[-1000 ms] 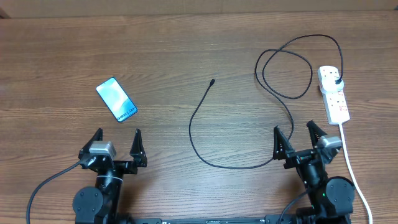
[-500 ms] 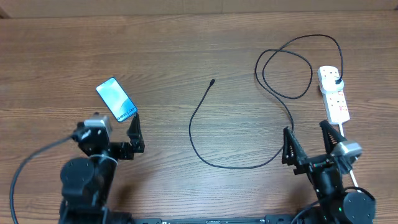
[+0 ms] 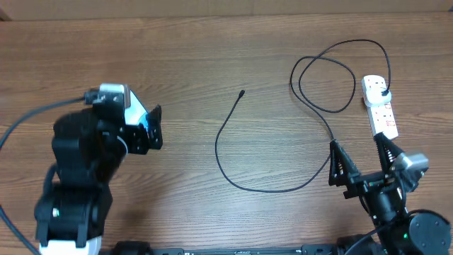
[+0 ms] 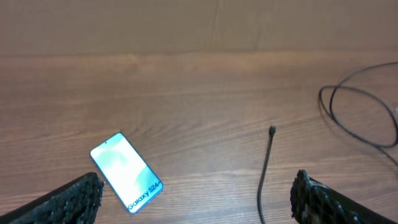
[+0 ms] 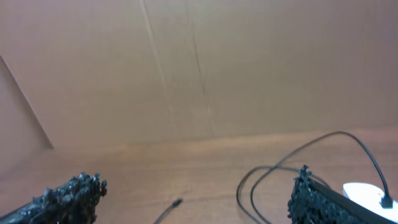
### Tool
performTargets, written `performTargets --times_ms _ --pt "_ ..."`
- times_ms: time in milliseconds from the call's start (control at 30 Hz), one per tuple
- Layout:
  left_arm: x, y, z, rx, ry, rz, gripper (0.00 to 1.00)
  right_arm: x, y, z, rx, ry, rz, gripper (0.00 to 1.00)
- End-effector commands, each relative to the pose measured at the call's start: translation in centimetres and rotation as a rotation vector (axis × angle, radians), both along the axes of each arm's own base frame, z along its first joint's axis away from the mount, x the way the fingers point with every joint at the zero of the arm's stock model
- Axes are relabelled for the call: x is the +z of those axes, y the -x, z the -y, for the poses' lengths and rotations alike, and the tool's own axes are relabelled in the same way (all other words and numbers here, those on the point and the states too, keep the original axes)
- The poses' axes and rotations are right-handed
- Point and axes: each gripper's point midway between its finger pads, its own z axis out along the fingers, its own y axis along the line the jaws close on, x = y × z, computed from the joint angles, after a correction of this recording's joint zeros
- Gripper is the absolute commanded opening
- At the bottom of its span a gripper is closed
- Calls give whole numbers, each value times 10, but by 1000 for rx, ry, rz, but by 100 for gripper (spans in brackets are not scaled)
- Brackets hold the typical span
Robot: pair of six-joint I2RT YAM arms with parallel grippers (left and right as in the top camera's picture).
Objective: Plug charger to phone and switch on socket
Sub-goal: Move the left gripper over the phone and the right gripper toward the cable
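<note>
The phone (image 4: 127, 173) lies at a slant to the robot's left gripper, so that gripper should turn in line and straddle the camera end (image 4: 110, 147), leaving the lettered end for the charger.
The phone (image 4: 126, 171) lies flat on the wooden table, its light blue screen lit. It sits just ahead of my left gripper (image 4: 198, 186), near that gripper's left finger. In the overhead view the left arm covers most of it. The left gripper is open and holds nothing. The charger (image 3: 233, 180) is a thin black cable curving across the table. Its connector tip (image 3: 242, 92) lies free at mid-table, and its white plug (image 3: 383, 91) sits in the socket (image 3: 380, 106) at the right. My right gripper (image 3: 356, 142) stands open and empty just in front of the socket.
The charger makes loose loops (image 3: 325, 74) to the left of the socket. A brown board wall (image 5: 186, 62) rises behind the table's far edge. The connector tip (image 4: 272, 130) lies right of the phone, with bare wood between them.
My left arm has swung forward and up over the phone, hiding most of it from overhead. The right arm has shifted a little to the right. Both grippers stay open.
</note>
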Motion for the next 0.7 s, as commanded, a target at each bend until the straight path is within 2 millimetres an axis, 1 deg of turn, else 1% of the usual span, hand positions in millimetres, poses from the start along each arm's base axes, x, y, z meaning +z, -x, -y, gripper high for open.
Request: performTargets --times_ms 0,100,200,300,400,567,667 --pt "13 -11 5 -40 -14 -17 100 20 -2 -2 10 4 -29 100" --pt "9 -20 12 -73 5 -77 99 21 -10 -5 24 10 -109 100" --pt "0 -29 18 -100 23 -141 99 18 -21 -6 25 18 -205 100" --pt "-6 -34 27 -139 52 -169 100 15 -30 -11 49 21 -299 100" --pt "-14 -34 27 -142 54 -202 100 11 -38 -15 65 25 -400 100" --pt "-31 -28 26 -136 52 -282 100 2 -51 -18 76 32 -568 100" --pt "-38 -27 27 -138 57 -315 100 -6 -56 -26 117 22 -674 100"
